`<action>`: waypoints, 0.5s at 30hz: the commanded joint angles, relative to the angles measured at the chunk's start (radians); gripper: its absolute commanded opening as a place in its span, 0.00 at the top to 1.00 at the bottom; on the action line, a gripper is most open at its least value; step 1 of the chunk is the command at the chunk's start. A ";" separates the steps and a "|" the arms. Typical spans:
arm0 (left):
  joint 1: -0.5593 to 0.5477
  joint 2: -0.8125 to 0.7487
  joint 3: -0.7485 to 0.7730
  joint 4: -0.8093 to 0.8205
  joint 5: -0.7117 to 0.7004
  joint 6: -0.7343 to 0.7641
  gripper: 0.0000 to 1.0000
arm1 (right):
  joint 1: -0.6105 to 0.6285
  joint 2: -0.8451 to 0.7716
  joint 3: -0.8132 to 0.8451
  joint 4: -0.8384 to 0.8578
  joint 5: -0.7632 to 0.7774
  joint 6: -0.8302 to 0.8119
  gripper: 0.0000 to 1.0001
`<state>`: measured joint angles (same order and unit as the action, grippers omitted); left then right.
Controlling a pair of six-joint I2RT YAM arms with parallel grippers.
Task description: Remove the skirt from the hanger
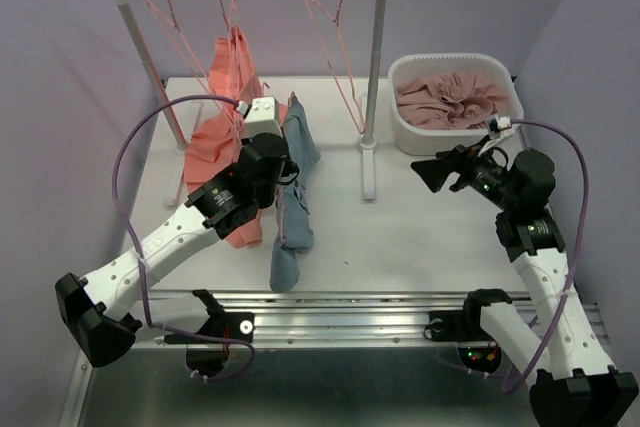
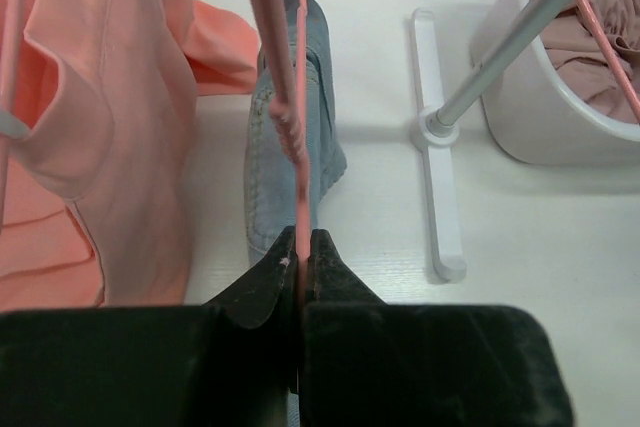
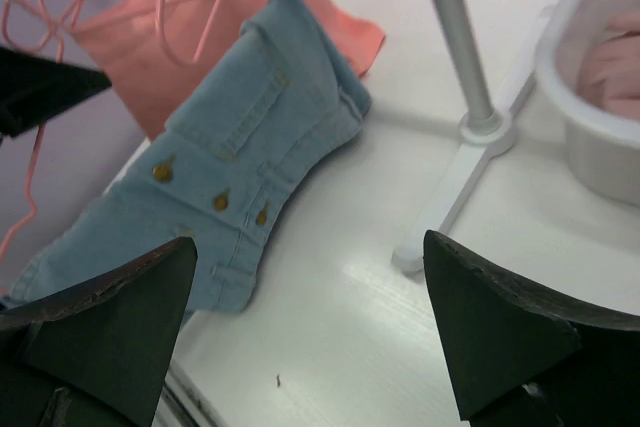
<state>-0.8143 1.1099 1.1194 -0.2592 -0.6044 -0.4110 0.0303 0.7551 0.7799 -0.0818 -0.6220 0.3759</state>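
Note:
The way to the skirt's near end (image 1: 294, 240) is open and my left gripper is closed on the hanger wire (image 2: 302, 197), so my right gripper should keep going there and close.
The blue denim skirt (image 1: 293, 202) hangs on a pink wire hanger (image 1: 281, 215), drooping to the table left of centre. My left gripper (image 1: 284, 173) is shut on the hanger wire (image 2: 300, 147), with the skirt (image 2: 300, 117) just beyond its fingertips (image 2: 325, 257). My right gripper (image 1: 438, 173) is open and empty, at mid-right, pointing left toward the skirt and apart from it. In the right wrist view the skirt (image 3: 230, 172), with brass buttons, lies beyond my open right gripper (image 3: 310, 317), and the pink hanger (image 3: 215, 7) rises above it.
A white clothes rack (image 1: 375, 67) with several pink hangers (image 1: 335, 47) stands at the back; its foot (image 1: 368, 169) lies between the arms. A salmon garment (image 1: 225, 122) hangs beside the left gripper. A white basket (image 1: 400, 122) of pink clothes sits at back right.

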 commanded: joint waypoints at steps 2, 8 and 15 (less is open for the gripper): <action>0.000 0.022 0.017 0.087 -0.075 -0.095 1.00 | 0.228 0.038 -0.028 -0.047 0.048 -0.090 0.00; 0.000 0.096 0.057 0.058 -0.110 -0.130 1.00 | 0.704 0.219 -0.051 0.022 0.340 -0.242 0.00; 0.001 0.104 0.059 0.057 -0.077 -0.143 1.00 | 0.904 0.320 -0.096 0.220 0.259 -0.468 0.00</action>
<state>-0.8139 1.2407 1.1282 -0.2584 -0.6628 -0.5228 0.8726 1.0367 0.6804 -0.0303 -0.3626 0.0631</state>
